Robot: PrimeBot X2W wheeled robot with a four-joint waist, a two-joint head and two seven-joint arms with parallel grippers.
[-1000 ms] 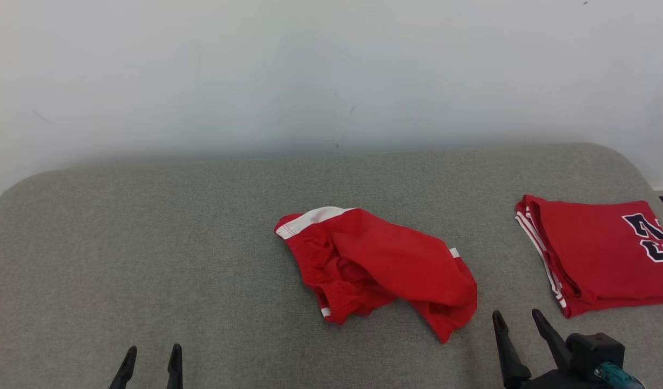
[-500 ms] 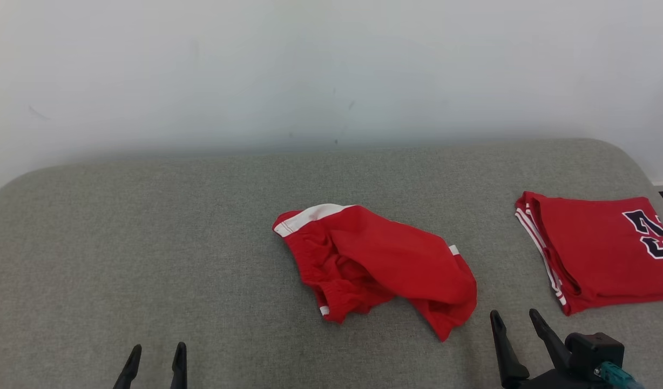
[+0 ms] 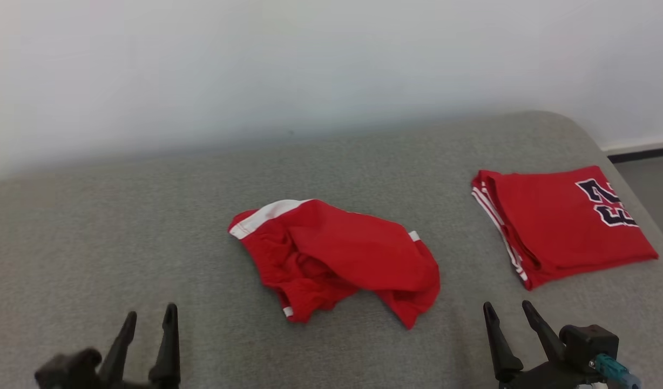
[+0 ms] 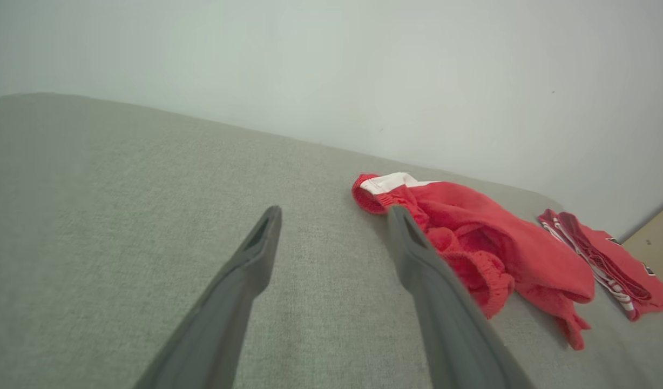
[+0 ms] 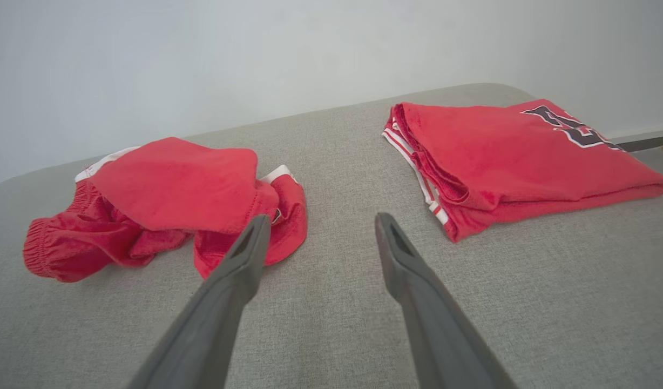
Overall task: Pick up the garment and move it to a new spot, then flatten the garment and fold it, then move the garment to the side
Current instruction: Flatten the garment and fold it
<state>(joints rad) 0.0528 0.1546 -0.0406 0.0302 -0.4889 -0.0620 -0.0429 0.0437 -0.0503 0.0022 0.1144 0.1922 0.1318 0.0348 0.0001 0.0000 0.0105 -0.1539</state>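
The white trim [image 3: 271, 216] goes out of sight under the red fold. So the garment [image 3: 355, 249] will show a long white stripe along its edge when I pull it tight.
The garment [image 3: 342, 259] is a crumpled heap of red cloth with white trim, lying in the middle of the grey padded surface [image 3: 121, 227]. My left gripper [image 3: 150, 313] is open at the lower left, well short of the heap, nothing between its fingers. My right gripper [image 3: 507, 307] is open at the lower right, just past the heap's right end. In the left wrist view the garment [image 4: 488, 243] lies beyond and right of the open left gripper [image 4: 334, 210]. In the right wrist view the garment [image 5: 175, 183] lies left of the open right gripper [image 5: 323, 218].
A folded red garment [image 3: 563, 221] with dark lettering lies at the right of the surface, near its rounded corner, and appears in the right wrist view [image 5: 515, 146]. A pale wall [image 3: 331, 70] backs the surface. Floor [image 3: 653, 178] shows past the right edge.
The camera has moved, so the whole picture has shifted left and up. More of the left gripper shows now. Both garments lie as before and both grippers stay open.
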